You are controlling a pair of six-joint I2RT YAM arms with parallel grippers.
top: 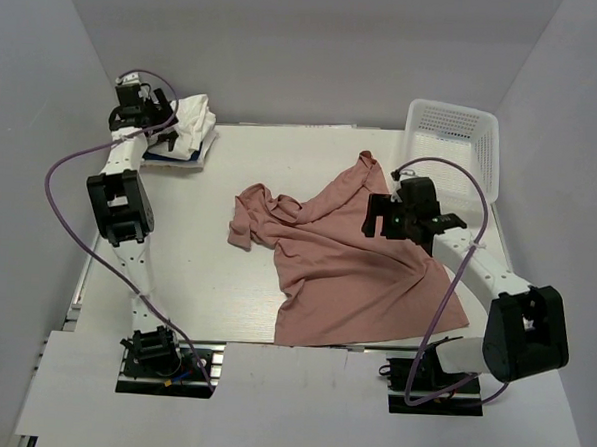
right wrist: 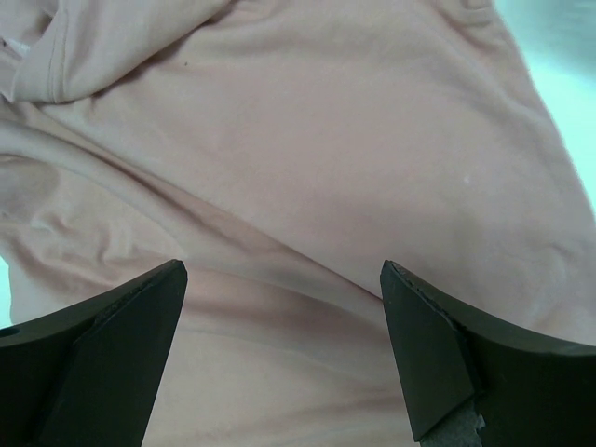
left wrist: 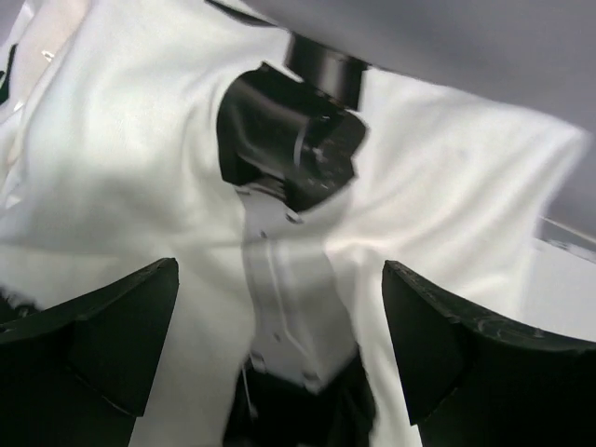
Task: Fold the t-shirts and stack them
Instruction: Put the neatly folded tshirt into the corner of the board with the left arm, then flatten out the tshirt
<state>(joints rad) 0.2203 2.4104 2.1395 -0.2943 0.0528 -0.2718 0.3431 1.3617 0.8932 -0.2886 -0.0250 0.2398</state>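
Observation:
The dusty-pink t-shirt lies rumpled and crooked near the basket, so my left gripper should take its bunched end and both grippers should turn it before folding.
The large dusty-pink t-shirt lies rumpled and partly spread over the middle and right of the table. My right gripper hovers over its upper right part with the jaws open and empty. In the right wrist view the right gripper has only pink cloth between its fingers. The white t-shirt lies folded at the back left, with a thin dark blue edge under it. My left gripper is above it, open and empty. In the left wrist view the left gripper shows white cloth below.
A white plastic mesh basket stands at the back right, next to the right arm. Grey walls close in the table on the left, back and right. The white t-shirt's own black and grey print crosses the left wrist view.

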